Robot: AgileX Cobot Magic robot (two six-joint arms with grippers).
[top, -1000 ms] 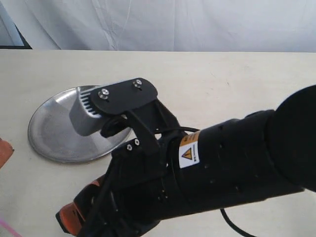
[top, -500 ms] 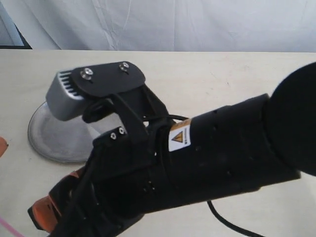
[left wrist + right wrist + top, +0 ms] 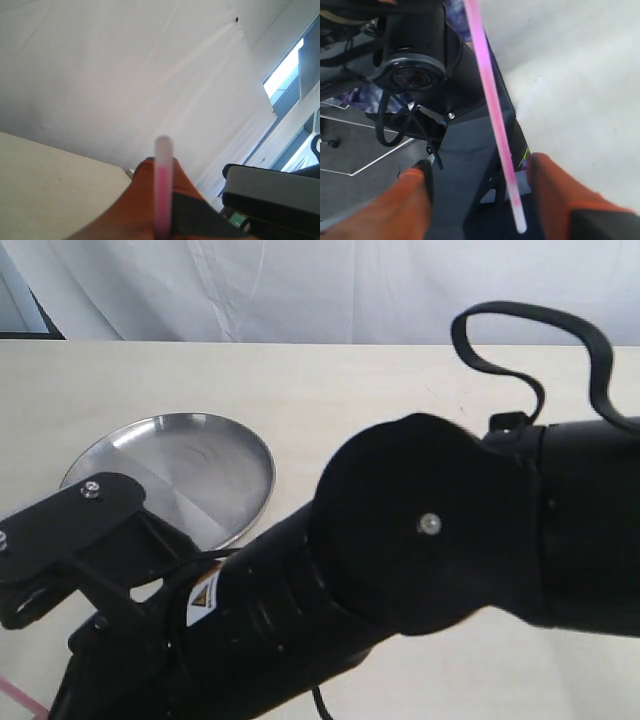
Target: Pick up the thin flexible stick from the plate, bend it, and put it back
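My right gripper's open fingers have the stick's loose end (image 3: 520,225) hanging freely between them, so next I close them on the stick (image 3: 512,187) near its tip before bending it.
The thin pink stick (image 3: 162,200) stands between the orange fingers of my left gripper (image 3: 163,172), which is shut on it; its whitish end (image 3: 163,145) pokes out past the fingertips. In the right wrist view the same stick (image 3: 492,100) runs between the two fingers of my right gripper (image 3: 480,165), close to one orange finger (image 3: 555,195) but apart from it. That gripper is open. The silver plate (image 3: 225,455) lies on the table with nothing in it. A sliver of the stick (image 3: 20,698) shows at the exterior view's bottom left corner.
My black right arm (image 3: 420,570) reaches across the front of the table to the lower left and hides both grippers in the exterior view. A cable loop (image 3: 520,325) rises above it. Beyond the table edge are the robot's base (image 3: 415,65), cables and the floor.
The right arm has swung down and to the left, uncovering the plate. Its wrist camera mount now sits at the lower left and its orange fingers have left the exterior view.
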